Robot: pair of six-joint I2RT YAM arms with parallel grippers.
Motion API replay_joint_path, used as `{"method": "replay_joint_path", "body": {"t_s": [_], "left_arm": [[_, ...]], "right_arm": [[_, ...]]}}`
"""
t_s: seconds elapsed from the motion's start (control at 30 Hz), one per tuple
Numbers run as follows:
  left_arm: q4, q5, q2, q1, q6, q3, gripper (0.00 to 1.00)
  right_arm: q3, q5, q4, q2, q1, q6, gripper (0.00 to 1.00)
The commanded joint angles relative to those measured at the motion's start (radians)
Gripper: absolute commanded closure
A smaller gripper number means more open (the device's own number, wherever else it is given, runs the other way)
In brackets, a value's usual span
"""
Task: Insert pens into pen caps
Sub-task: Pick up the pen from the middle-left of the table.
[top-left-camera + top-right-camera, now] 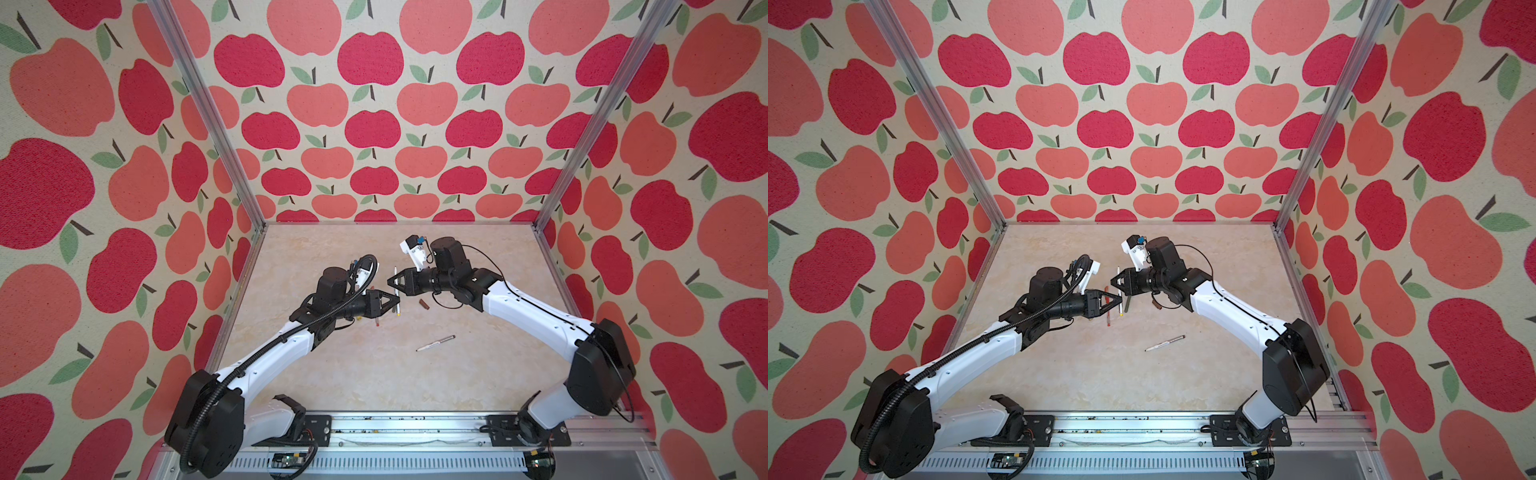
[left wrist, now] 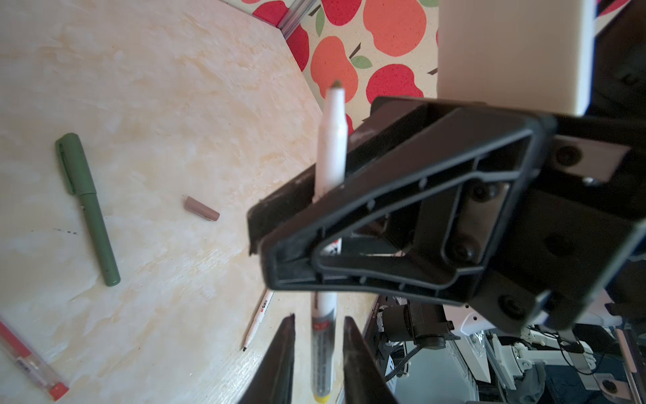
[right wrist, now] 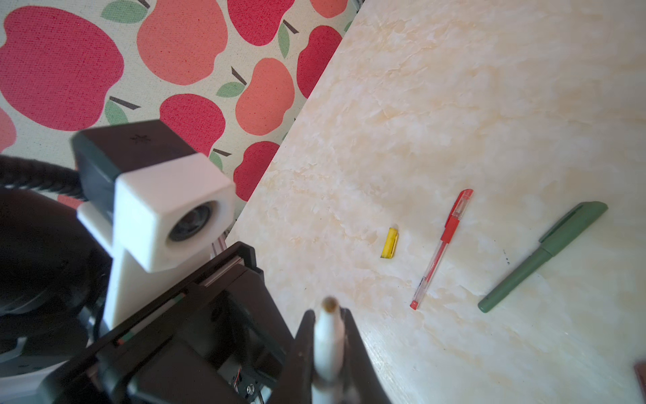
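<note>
The robot's right gripper holds the white pen [image 2: 331, 144] near its tip, so next the left gripper takes the pen's lower body [image 2: 323, 353] to free the right gripper for the yellow cap.
A white pen [image 2: 330, 154] with a yellow end hangs above the table between both grippers. My right gripper [image 3: 325, 311] is shut on it near its tip, seen also in a top view [image 1: 390, 281]. My left gripper [image 2: 320, 318] stands open around the pen's lower barrel, with a gap on each side; in a top view [image 1: 1119, 300] it sits just below the right one. On the table lie a yellow cap [image 3: 389, 243], a maroon-brown cap [image 2: 202, 208], a red pen [image 3: 442, 248], a dark green pen [image 3: 542, 255] and a second white pen [image 1: 435, 343].
The marble-look tabletop [image 1: 374, 382] is walled in by apple-print panels on three sides. The red and green pens lie under the left gripper, and the brown cap [image 1: 424, 304] lies below the right wrist. A metal rail [image 1: 407, 432] runs along the front edge.
</note>
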Motion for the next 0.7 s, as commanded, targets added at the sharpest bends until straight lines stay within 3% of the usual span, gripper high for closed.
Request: {"method": "replay_joint_path", "body": {"t_s": [0.0,0.43,0.67], "left_arm": [[0.078,-0.037,-0.011,-0.002,-0.025,-0.03,0.69],[0.141,-0.041,0.0,-0.001,-0.058,-0.043,0.71],[0.139,-0.047,0.006,0.0,-0.058,-0.04,0.84]], "right_arm": [[0.006,0.025,0.026,-0.021,0.002,0.049,0.9],[-0.012,0.011,0.06,-0.023,0.011,0.069,0.91],[-0.012,0.008,0.063,-0.024,0.015,0.062,0.91]]}}
